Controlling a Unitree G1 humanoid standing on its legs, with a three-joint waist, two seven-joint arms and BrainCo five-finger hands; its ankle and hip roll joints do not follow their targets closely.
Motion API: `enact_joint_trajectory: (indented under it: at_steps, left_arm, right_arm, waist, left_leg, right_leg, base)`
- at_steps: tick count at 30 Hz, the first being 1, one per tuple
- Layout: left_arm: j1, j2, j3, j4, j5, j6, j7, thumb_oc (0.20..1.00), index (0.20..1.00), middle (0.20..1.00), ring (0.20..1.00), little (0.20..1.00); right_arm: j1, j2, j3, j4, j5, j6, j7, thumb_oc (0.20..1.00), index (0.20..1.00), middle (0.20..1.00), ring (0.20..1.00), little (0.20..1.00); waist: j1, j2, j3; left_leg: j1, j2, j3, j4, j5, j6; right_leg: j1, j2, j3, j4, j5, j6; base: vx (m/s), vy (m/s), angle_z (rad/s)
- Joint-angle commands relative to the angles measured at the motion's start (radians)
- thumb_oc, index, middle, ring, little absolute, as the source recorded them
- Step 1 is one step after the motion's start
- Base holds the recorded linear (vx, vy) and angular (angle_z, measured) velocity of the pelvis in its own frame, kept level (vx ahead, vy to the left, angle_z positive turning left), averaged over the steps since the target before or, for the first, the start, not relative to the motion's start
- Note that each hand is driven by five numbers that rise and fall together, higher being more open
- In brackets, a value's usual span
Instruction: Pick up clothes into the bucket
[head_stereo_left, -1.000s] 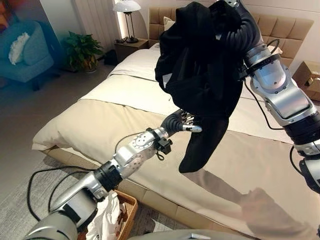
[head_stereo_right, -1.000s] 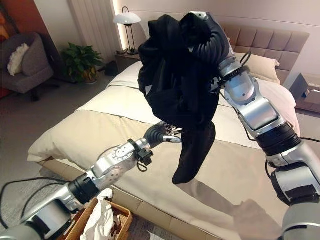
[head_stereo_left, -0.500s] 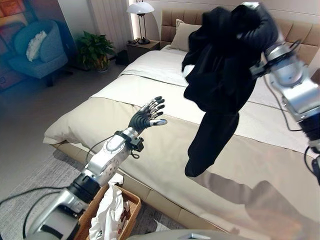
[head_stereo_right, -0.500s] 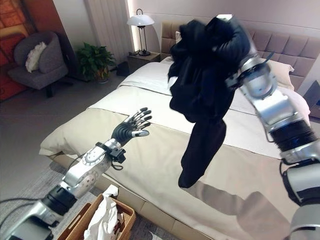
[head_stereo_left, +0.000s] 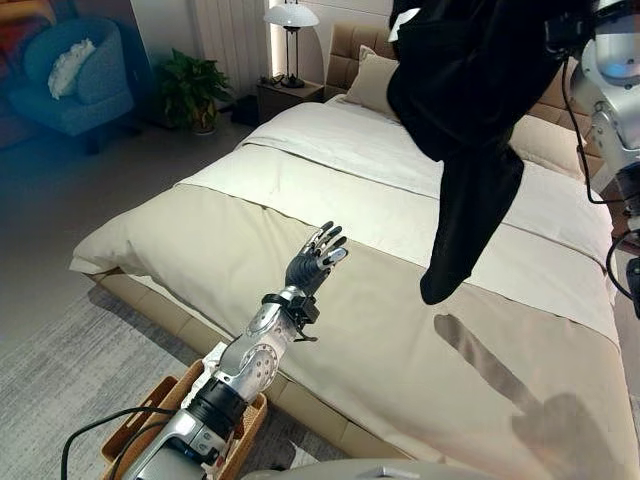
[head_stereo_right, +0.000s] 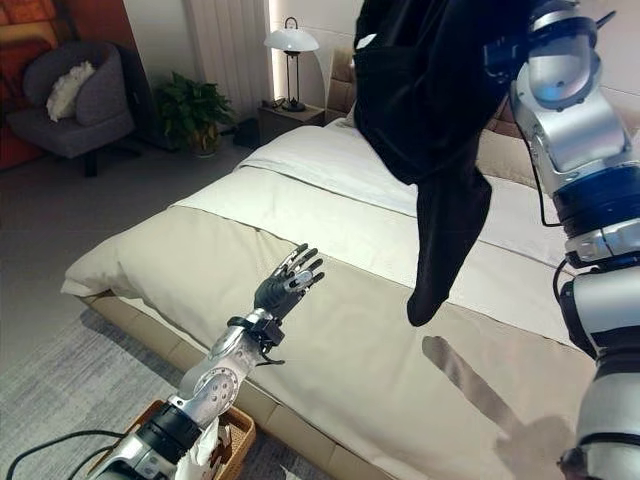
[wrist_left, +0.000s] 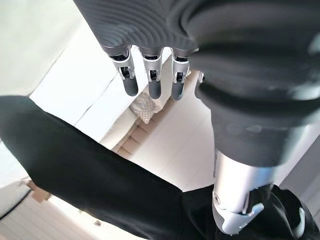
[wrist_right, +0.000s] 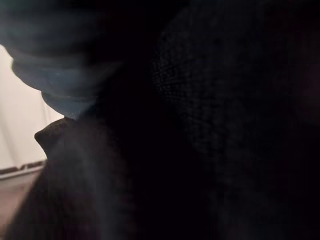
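Observation:
Part of the black garment (head_stereo_left: 470, 75) should hang outside the wicker basket when I lower the garment, because its long sleeve (head_stereo_left: 470, 220) hangs limp, far below the main part of the garment.
A black garment (head_stereo_left: 470, 90) hangs high over the bed from the top of my raised right arm (head_stereo_right: 565, 90), one long sleeve dangling to about (head_stereo_right: 440, 260). The cloth covers my right hand, and the right wrist view looks straight into the dark fabric (wrist_right: 225, 125). My left hand (head_stereo_left: 312, 265) is held open above the beige bedspread, left of and below the garment and apart from it, holding nothing. Its straight fingers (wrist_left: 152, 82) show in the left wrist view, with the garment (wrist_left: 100, 170) beyond. The wicker basket (head_stereo_left: 125, 432) stands on the floor under my left arm, with white cloth (head_stereo_left: 213, 353) in it.
A wide bed (head_stereo_left: 200, 240) with a beige cover and a pillow (head_stereo_left: 370, 75) takes up the middle. At the back stand a lamp (head_stereo_left: 291, 17) on a nightstand (head_stereo_left: 290, 95), a potted plant (head_stereo_left: 190, 85) and an armchair (head_stereo_left: 75, 80). A grey rug lies by the basket.
My right arm has carried the black garment higher and to the right. My left hand has drawn back from the garment and dropped lower over the bed. The camera view has shifted too.

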Motion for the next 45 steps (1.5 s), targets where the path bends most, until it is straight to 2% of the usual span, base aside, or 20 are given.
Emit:
enact_joint_trajectory:
  at_steps: [1,9,15,22,28,32,42,45]
  left_arm:
    - [-0.052,0.007,-0.031,-0.018,-0.041,-0.052,-0.026,1.0,1.0,1.0,1.0,1.0]
    - [-0.112,0.014,-0.096,-0.008,-0.018,-0.044,-0.059,1.0,1.0,1.0,1.0,1.0]
    - [-0.158,0.007,-0.12,-0.01,-0.004,-0.052,-0.065,1.0,1.0,1.0,1.0,1.0]
    - [-0.22,-0.031,-0.14,-0.028,-0.024,-0.075,-0.041,1.0,1.0,1.0,1.0,1.0]
    - [-0.263,-0.074,-0.135,-0.03,-0.015,-0.109,0.011,1.0,1.0,1.0,1.0,1.0]
    - [-0.287,-0.093,-0.136,-0.017,-0.009,-0.118,0.026,1.0,1.0,1.0,1.0,1.0]
    - [-0.315,-0.109,-0.095,0.016,0.094,-0.155,0.101,1.0,1.0,1.0,1.0,1.0]
    - [-0.296,-0.091,-0.072,-0.001,0.198,-0.167,0.143,1.0,1.0,1.0,1.0,1.0]
  right_arm:
    - [-0.195,-0.02,0.045,0.074,0.047,-0.075,-0.057,0.2,0.2,0.2,0.2,0.2]
    - [-0.324,0.022,0.109,0.208,0.063,-0.08,-0.053,0.2,0.2,0.2,0.2,0.2]
    - [-0.342,0.047,0.13,0.249,0.07,-0.08,-0.039,0.2,0.2,0.2,0.2,0.2]
    - [-0.234,0.095,0.102,0.156,0.071,-0.09,-0.017,0.2,0.2,0.2,0.2,0.2]
    - [-0.121,0.177,0.079,0.048,0.047,-0.09,-0.003,0.2,0.2,0.2,0.2,0.2]
    - [-0.081,0.198,0.078,0.005,0.034,-0.084,0.009,0.2,0.2,0.2,0.2,0.2]
    - [-0.016,0.212,0.069,-0.103,0.001,-0.076,0.025,0.2,0.2,0.2,0.2,0.2]
    - [-0.021,0.196,0.068,-0.093,-0.027,-0.068,0.01,0.2,0.2,0.2,0.2,0.2]
  waist:
    - [0.01,-0.059,-0.061]
    - [0.008,-0.068,-0.066]
    - [0.005,-0.07,-0.068]
    - [0.0,-0.066,-0.06]
    - [-0.003,-0.054,-0.049]
    - [-0.006,-0.049,-0.049]
    - [-0.013,-0.034,-0.042]
    - [-0.008,-0.035,-0.036]
  left_leg:
    - [-0.03,-0.003,0.011,0.089,-0.102,-0.021]
    - [-0.034,-0.005,0.006,0.091,-0.102,-0.024]
    - [-0.037,-0.004,0.005,0.094,-0.102,-0.027]
    - [-0.04,-0.004,0.005,0.1,-0.102,-0.028]
    - [-0.036,-0.011,0.024,0.117,-0.115,-0.014]
    - [-0.035,-0.013,0.029,0.116,-0.116,-0.01]
    - [-0.035,-0.02,0.053,0.111,-0.12,0.003]
    - [-0.038,-0.024,0.058,0.112,-0.122,0.008]
  right_leg:
    - [-0.051,-0.073,-0.01,0.086,0.007,0.061]
    - [-0.052,-0.071,-0.013,0.087,0.006,0.06]
    - [-0.051,-0.069,-0.019,0.088,0.005,0.059]
    - [-0.049,-0.071,-0.026,0.089,0.003,0.059]
    - [-0.059,-0.076,0.007,0.098,0.008,0.062]
    - [-0.064,-0.077,0.02,0.102,0.007,0.063]
    - [-0.096,-0.081,0.064,0.109,0.02,0.072]
    - [-0.109,-0.08,0.081,0.114,0.025,0.075]
  base:
    - [0.0,0.0,0.0]
    - [0.0,0.0,0.0]
    - [0.0,0.0,0.0]
    - [0.0,0.001,0.02]
    - [0.0,0.007,-0.03]
    - [0.0,0.011,-0.08]
    - [-0.01,0.016,-0.11]
    - [-0.01,0.006,-0.17]
